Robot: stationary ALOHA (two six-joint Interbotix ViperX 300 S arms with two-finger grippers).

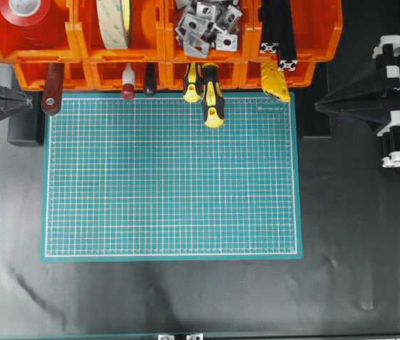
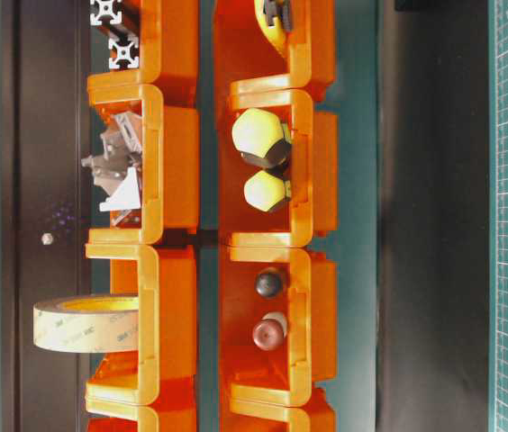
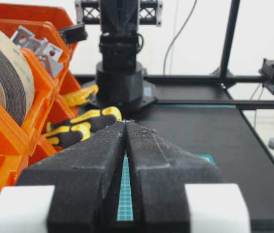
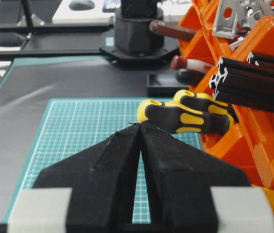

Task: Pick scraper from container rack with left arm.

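Observation:
Next, my left gripper backs away, points its fingers down and opens them over the scraper's handle end (image 1: 51, 103), because its closed fingers point across the mat beside the scraper.
The scraper (image 1: 52, 91) leans out of the far-left lower bin of the orange container rack (image 1: 74, 35). Its reddish-brown handle, with a metal-ringed hole at the end, overhangs the mat's top-left corner, and the blade is hidden inside the bin. The right wrist view shows the handle (image 4: 173, 30) jutting from the rack (image 4: 268, 141). My left gripper (image 1: 30, 101) is shut and empty, with its tip just left of the handle's end. In the left wrist view the shut jaws (image 3: 126, 122) point across the mat and the scraper is out of view. My right gripper (image 1: 318, 106) is shut and empty too.
The green cutting mat (image 1: 171, 184) lies in front of the rack. Two yellow-and-black screwdrivers (image 1: 210, 95), a red-knobbed tool (image 1: 128, 85) and a yellow tool (image 1: 274, 81) poke from the lower bins. The upper bins hold tape rolls (image 1: 115, 21), metal brackets (image 1: 207, 25) and black extrusions (image 1: 278, 32).

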